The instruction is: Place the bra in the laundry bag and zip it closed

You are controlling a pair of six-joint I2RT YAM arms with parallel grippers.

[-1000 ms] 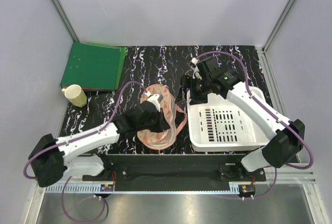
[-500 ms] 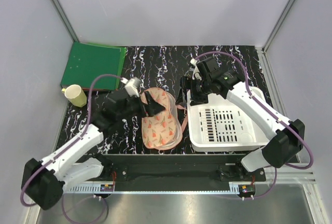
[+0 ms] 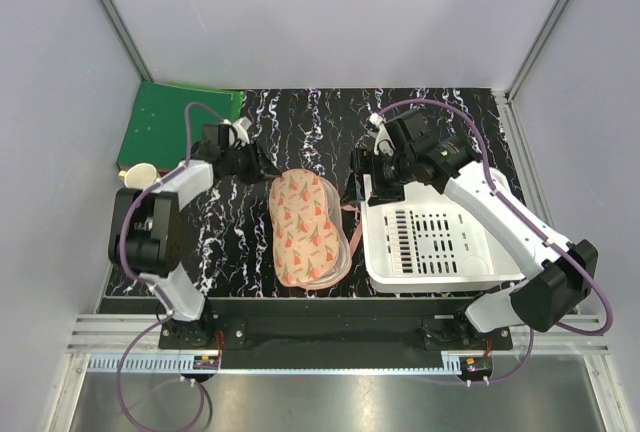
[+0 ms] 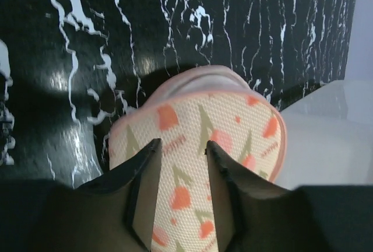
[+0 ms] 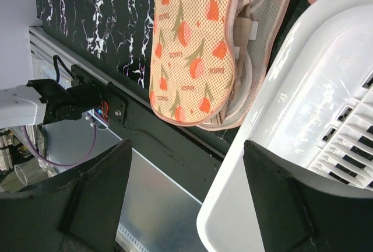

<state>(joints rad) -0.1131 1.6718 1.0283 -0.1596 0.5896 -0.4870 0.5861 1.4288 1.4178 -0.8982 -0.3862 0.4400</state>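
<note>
The laundry bag's open side is toward the nearby basket, so I need to turn the bag's printed cover around with my left gripper until that open side points away.
The laundry bag lies folded over on the black marbled table, peach printed side up. It also shows in the left wrist view and in the right wrist view. The bra shows only as a tan edge with a white tag between the bag's two halves along its right side. The bag's pink loop strap sticks out to the right. My left gripper hovers just beyond the bag's far left end, jaws apart and empty. My right gripper is wide open and empty over the basket's far left corner.
A white slotted plastic basket stands right of the bag, close against it. A green folder lies at the far left. A pale yellow cup stands beside it, partly behind my left arm.
My left gripper left the bag and swung back to the far left. The bag's upper half now lies flat over the lower half. The right arm has barely moved.
</note>
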